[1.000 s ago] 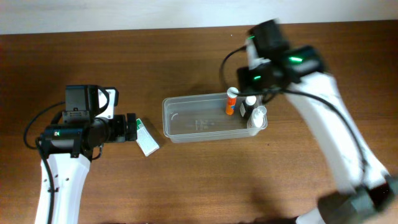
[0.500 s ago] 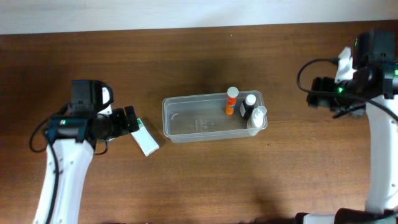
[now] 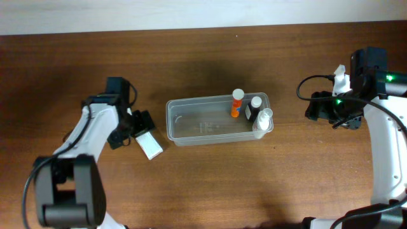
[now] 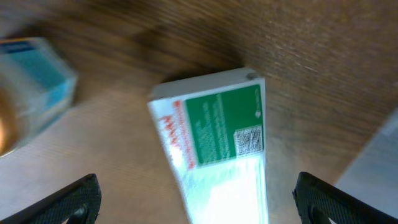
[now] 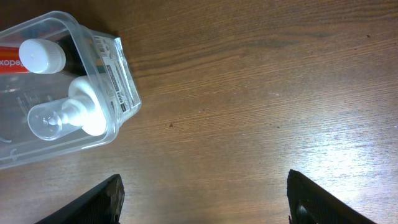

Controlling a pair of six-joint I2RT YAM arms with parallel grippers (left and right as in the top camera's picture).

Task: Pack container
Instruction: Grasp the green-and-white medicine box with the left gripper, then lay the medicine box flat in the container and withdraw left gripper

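My right gripper is across the container from the white and green box [image 3: 149, 146], so next my left gripper lays the box in the container's empty end [image 3: 192, 125].
The clear plastic container [image 3: 198, 126] lies at the table's middle. In its right end stand an orange bottle [image 3: 236, 102], a black bottle with a white cap [image 3: 255, 107] and a clear pump bottle [image 3: 263, 121]. A white and green box [image 3: 151, 145] lies flat on the table just left of the container. My left gripper [image 3: 138, 126] is open over that box; in the left wrist view the box [image 4: 214, 137] lies between the spread fingers [image 4: 199, 208]. My right gripper [image 3: 316, 111] is open and empty, right of the container. The right wrist view shows the container's corner [image 5: 121, 78] and the pump bottle [image 5: 68, 118].
A blurred blue and white object [image 4: 37, 93] shows at the left edge of the left wrist view. Bare brown wood [image 5: 261, 93] lies under the right gripper. The table's far edge meets a white wall [image 3: 191, 13].
My right arm has pulled away from above the container to the right side of the table. My left arm has swung so its gripper sits over the box.
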